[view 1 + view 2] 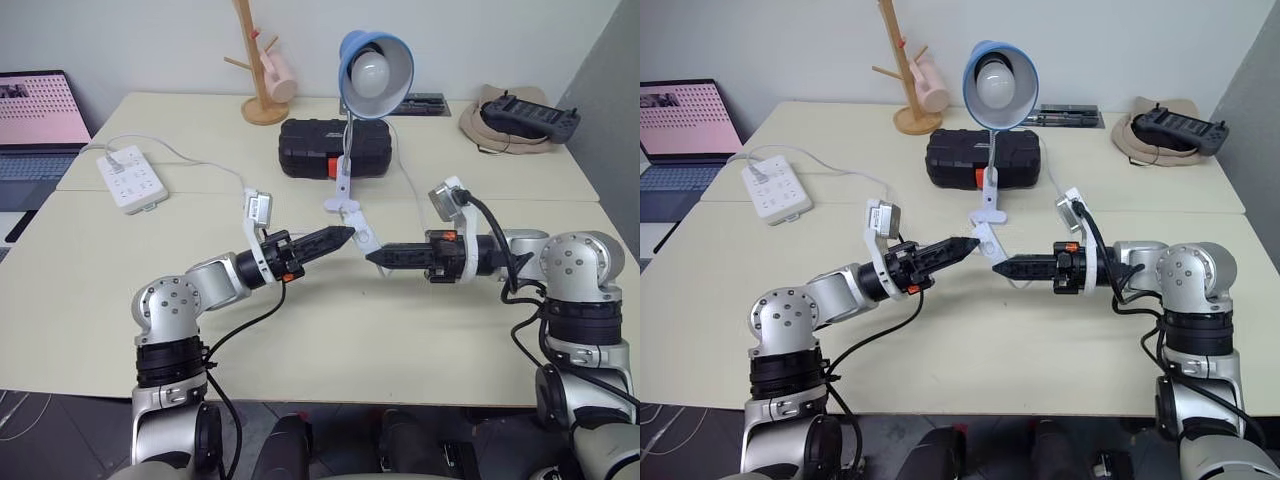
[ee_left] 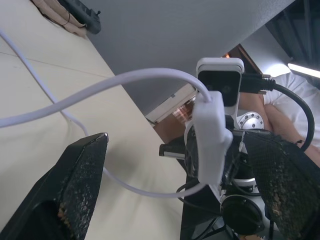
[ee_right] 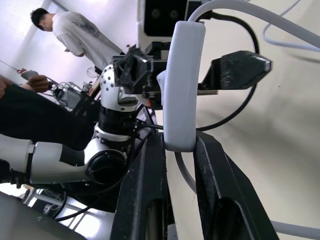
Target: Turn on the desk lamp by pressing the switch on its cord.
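The white cord is plugged into the power strip (image 1: 115, 164), so I expect that the desk lamp (image 1: 373, 75) will turn on and stay lit when I squeeze the switch on the cord.
The desk lamp (image 1: 375, 64), with a light-blue shade and a round white bulb, stands mid-table in front of a black case and looks unlit. Its thin white cord (image 2: 100, 87) loops down to the switch (image 1: 363, 234), a small white oblong lifted above the table between my two grippers. From the right, my right gripper (image 3: 180, 145) is shut on the switch's end (image 3: 183, 85). My left gripper (image 2: 175, 145) comes in from the left, open. Its two black fingers (image 2: 75, 185) stand on either side of the switch (image 2: 210, 135) without touching it.
A white power strip (image 1: 131, 178) lies at the left. The black case (image 1: 333, 148) sits behind the lamp, with a wooden mug tree (image 1: 262, 70) farther back. A laptop (image 1: 35, 120) is at far left and a controller on a hat (image 1: 530, 118) at back right. A person (image 3: 75, 37) stands on my side of the table.
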